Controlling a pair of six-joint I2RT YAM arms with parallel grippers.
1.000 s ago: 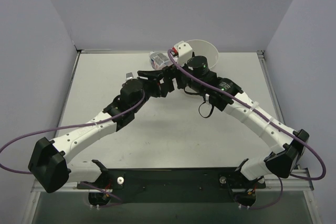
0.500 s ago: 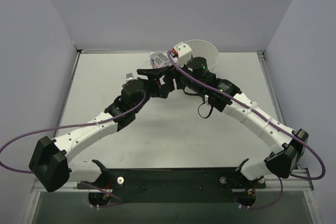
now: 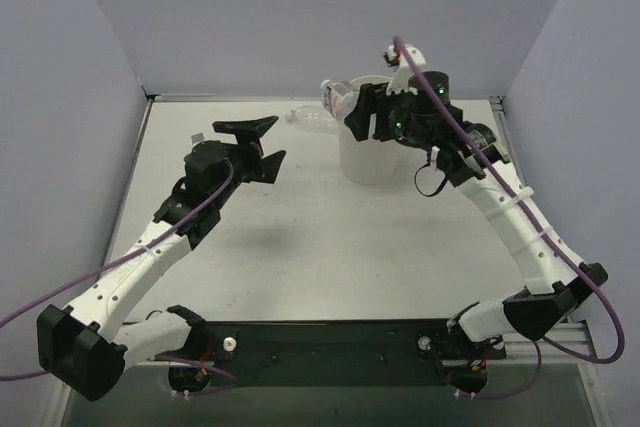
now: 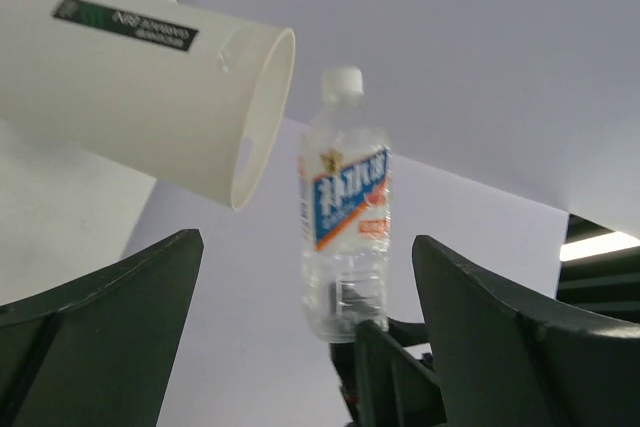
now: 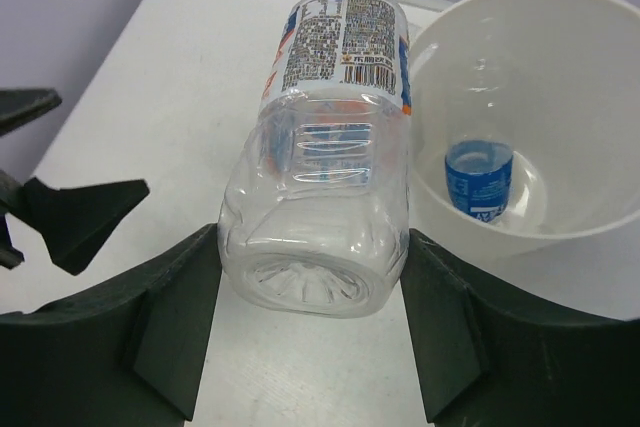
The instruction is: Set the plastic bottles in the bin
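The white-red-blue labelled bottle [image 3: 339,97] is hanging next to the bin's rim with its base in my right gripper, so next my right gripper swings the bottle over the bin's opening [image 5: 540,107] before it lets go.
My right gripper [image 5: 311,265] is shut on the base of a clear plastic bottle [image 5: 330,137] with a white-red-blue label. It holds the bottle in the air, cap pointing away, beside the rim of the off-white bin [image 5: 570,97]. A blue-labelled bottle [image 5: 478,179] stands inside the bin. In the top view the held bottle [image 3: 339,98] hangs at the left rim of the bin [image 3: 370,162], with the right gripper [image 3: 358,113] to the right of it. An unlabelled clear bottle [image 3: 306,116] lies on the table left of the bin. My left gripper [image 3: 262,145] is open and empty, apart from all the bottles.
The left wrist view looks past its open gripper [image 4: 305,347] at the held bottle [image 4: 345,207] and the bin [image 4: 150,87]. Grey walls enclose the white table [image 3: 330,247] on three sides. Both arm bases sit at the near edge.
The left gripper opened, let go of the labelled bottle and drew back to the left. The right gripper closed on that bottle and lifted it up to the bin's rim.
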